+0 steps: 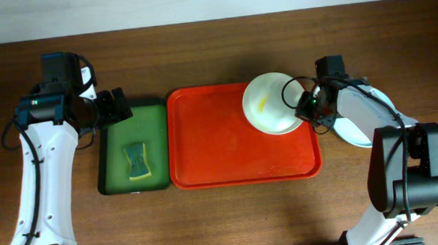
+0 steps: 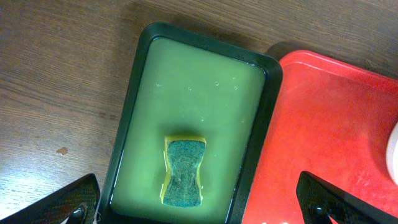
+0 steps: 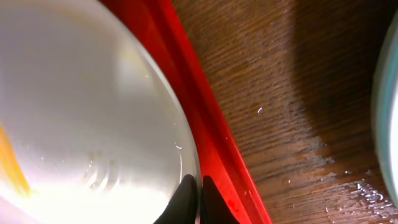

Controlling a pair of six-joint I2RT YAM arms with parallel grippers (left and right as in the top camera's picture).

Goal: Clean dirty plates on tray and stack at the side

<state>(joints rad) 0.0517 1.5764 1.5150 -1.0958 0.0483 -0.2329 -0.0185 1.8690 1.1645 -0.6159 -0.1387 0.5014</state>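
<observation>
My right gripper is to pull the plate to the red tray's middle (image 1: 234, 129) before my left gripper wipes it, because the plate's yellow smear (image 1: 262, 104) is far from the sponge.
A cream-white plate (image 1: 275, 113) with a yellow smear sits at the back right corner of the red tray (image 1: 220, 152). My right gripper (image 1: 306, 107) is shut on this plate's right rim. In the right wrist view the two dark fingers pinch the rim of the plate (image 3: 81, 106) at the gripper (image 3: 199, 200), just inside the tray's raised rim (image 3: 208, 118). A pale blue-green plate (image 1: 349, 135) lies on the table right of the tray, partly under my right arm. My left gripper (image 1: 117, 107) (image 2: 202, 208) hangs open above the green tray, holding nothing.
A dark green tray (image 1: 154, 111) (image 2: 199, 81) with greenish water and a yellow-green sponge (image 1: 136, 161) (image 2: 184, 172) stands left of the red tray (image 2: 329, 124). The wood by the blue-green plate's edge (image 3: 388, 112) is wet.
</observation>
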